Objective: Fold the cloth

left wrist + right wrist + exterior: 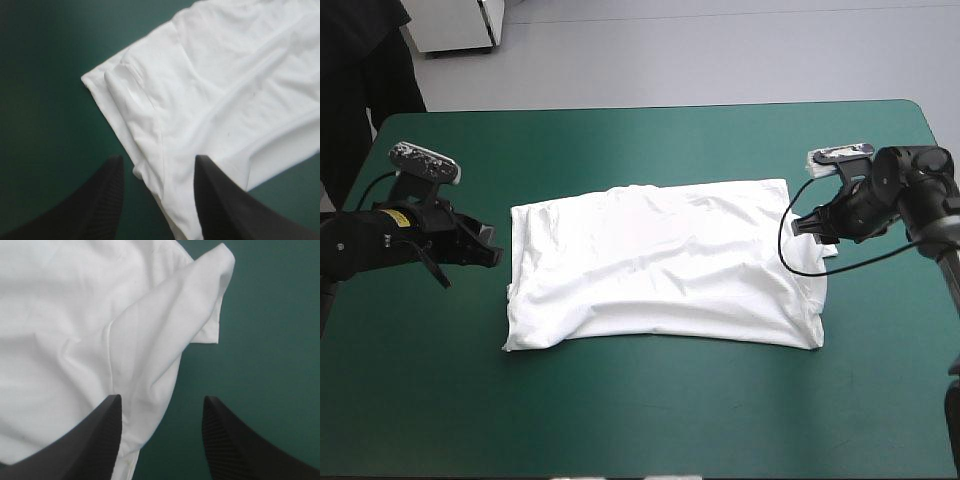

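The folded sleeve juts out beyond the T-shirt's edge, so the robot can expect the sleeve to fold over inward and the layer beneath to stay flat when the robot carries it.
The white T-shirt lies folded into a wide rectangle across the middle of the teal-green table. My left gripper hovers just off the shirt's left edge, open; in its wrist view the black fingers stand apart over the layered hem of the T-shirt. My right gripper is at the shirt's right edge, also open. Its own view shows the fingers apart above a folded sleeve of the T-shirt, nothing pinched between them.
Bare teal-green cover surrounds the shirt on the near side and along the far edge. A person's dark clothing shows beyond the table's far left corner.
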`<action>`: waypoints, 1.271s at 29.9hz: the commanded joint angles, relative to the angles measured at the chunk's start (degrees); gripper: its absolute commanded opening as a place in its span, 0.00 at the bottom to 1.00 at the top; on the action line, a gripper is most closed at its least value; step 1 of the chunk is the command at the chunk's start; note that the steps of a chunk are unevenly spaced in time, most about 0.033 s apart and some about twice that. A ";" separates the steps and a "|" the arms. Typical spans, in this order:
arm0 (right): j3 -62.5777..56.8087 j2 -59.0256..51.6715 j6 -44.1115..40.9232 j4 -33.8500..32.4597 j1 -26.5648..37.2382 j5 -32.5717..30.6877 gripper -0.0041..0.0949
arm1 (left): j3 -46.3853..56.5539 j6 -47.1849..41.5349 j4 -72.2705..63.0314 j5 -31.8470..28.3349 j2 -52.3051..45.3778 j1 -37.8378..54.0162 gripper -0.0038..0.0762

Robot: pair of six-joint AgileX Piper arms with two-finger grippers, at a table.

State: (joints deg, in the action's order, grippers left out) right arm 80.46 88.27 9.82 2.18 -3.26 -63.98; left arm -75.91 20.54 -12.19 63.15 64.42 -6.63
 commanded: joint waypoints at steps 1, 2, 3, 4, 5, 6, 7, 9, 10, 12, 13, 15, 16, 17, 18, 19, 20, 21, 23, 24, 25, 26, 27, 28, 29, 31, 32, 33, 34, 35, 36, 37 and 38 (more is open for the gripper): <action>5.45 3.80 -0.05 -0.50 0.04 1.76 0.53 | -3.88 0.08 -2.11 -3.29 -1.02 -0.21 0.47; 6.37 5.48 -0.05 -0.64 0.14 1.45 0.53 | -4.33 0.55 -2.11 -3.01 -1.02 -0.21 0.47; 7.51 6.76 -0.05 -0.50 0.39 1.04 0.53 | -4.63 0.68 -2.11 -2.72 -1.02 -0.21 0.47; 8.56 8.49 -0.05 0.06 0.73 0.76 0.53 | -4.88 0.81 -2.11 -2.46 -1.02 -0.21 0.46; 9.42 9.45 -0.05 0.68 1.17 0.65 0.53 | -4.97 0.81 -2.11 -2.37 -1.02 -0.21 0.46; 9.98 10.31 -0.05 1.10 1.56 0.65 0.53 | -4.97 0.81 -2.11 -2.37 -1.02 -0.21 0.46; 10.74 11.56 -0.05 1.98 2.12 0.78 0.53 | -4.97 0.81 -2.11 -2.37 -1.02 -0.21 0.46; 11.41 12.99 -0.05 3.59 3.02 0.89 0.53 | -4.97 0.81 -1.98 -2.37 -1.02 -0.21 0.46; 11.58 13.68 0.23 4.00 3.53 1.03 0.53 | -4.97 0.81 -1.85 -2.37 -1.02 -0.21 0.46; 11.58 14.64 0.24 4.01 4.53 1.37 0.53 | -4.97 0.81 -1.85 -2.22 -1.02 -0.21 0.46; 11.58 14.96 0.24 4.14 5.11 1.37 0.53 | -4.97 0.81 -1.85 -2.22 -1.02 -0.21 0.46; 11.58 15.70 1.64 6.48 5.75 1.37 0.53 | -4.97 0.91 -1.85 -2.22 -1.02 -0.21 0.46; 11.58 16.34 2.76 7.54 5.97 1.37 0.53 | -4.97 1.04 -1.85 -2.22 -1.02 -0.21 0.46; 11.58 16.60 3.03 8.25 6.23 1.37 0.53 | -4.97 1.04 -1.85 -2.22 -1.02 -0.21 0.46; 11.58 17.30 3.03 8.70 6.23 1.22 0.53 | -4.97 1.04 -1.85 -2.22 -1.02 -0.21 0.46; 11.58 17.76 3.03 8.60 6.23 1.07 0.53 | -4.97 1.04 -1.85 -2.22 -1.02 -0.21 0.46; 11.58 18.18 3.15 8.48 6.23 1.07 0.53 | -4.97 1.04 -1.85 -2.08 -1.02 -0.21 0.46; 11.58 18.76 3.25 8.48 6.23 0.65 0.53 | -4.97 1.04 -1.85 -1.98 -1.02 -0.21 0.46; 11.58 19.82 3.25 8.36 6.37 0.52 0.56 | -4.97 1.04 -1.95 -1.46 -1.02 -0.21 0.46; 11.58 20.57 3.25 8.22 6.37 0.52 0.58 | -4.97 1.04 -2.09 -1.32 -1.02 -0.21 0.46; 11.58 21.05 3.25 8.07 6.37 0.52 0.59 | -4.97 1.04 -2.09 -1.04 -1.02 -0.21 0.46; 11.58 21.61 3.53 8.07 6.37 0.52 0.59 | -4.97 1.04 -2.09 -0.76 -1.02 -0.21 0.46; 11.58 21.97 3.61 8.07 6.37 0.52 0.59 | -4.97 1.04 -2.09 -0.51 -1.02 -0.21 0.46; 11.58 22.55 3.71 7.99 6.37 0.52 0.59 | -4.97 1.04 -2.09 -0.25 -1.02 -0.21 0.46; 11.58 22.85 3.98 7.99 6.37 0.52 0.59 | -4.97 1.04 -2.09 -0.13 -1.02 -0.21 0.46; 11.58 23.29 4.09 7.99 6.37 0.66 0.58 | -4.97 1.04 -2.09 -0.13 -1.02 -0.21 0.46; 11.58 23.45 4.09 7.99 6.37 0.54 0.56 | -4.97 1.04 -2.09 -0.13 -1.02 -0.21 0.46; 11.58 23.55 4.09 7.83 6.37 0.65 0.53 | -4.97 1.04 -2.09 -0.13 -1.02 -0.21 0.46; 11.58 23.53 4.09 7.67 6.37 0.43 0.47 | -4.97 1.04 -2.09 -0.13 -1.02 -0.21 0.46; 11.58 23.53 4.61 7.63 6.37 0.10 0.41 | -4.97 1.04 -2.09 -0.13 -1.02 -0.21 0.46; 11.58 23.53 4.94 7.63 6.37 0.01 0.35 | -4.97 1.04 -2.09 -0.01 -1.02 -0.21 0.46; 11.58 23.53 5.41 7.63 6.37 -0.47 0.26 | -4.97 1.04 -2.09 0.08 -1.02 -0.21 0.46; 11.58 23.53 5.85 7.63 6.37 -0.89 0.17 | -4.97 1.04 -2.09 0.22 -1.02 -0.21 0.46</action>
State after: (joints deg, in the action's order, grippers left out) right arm 90.70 114.01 14.06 9.26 2.65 -63.89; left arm -79.09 21.65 -12.98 65.55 64.42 -6.63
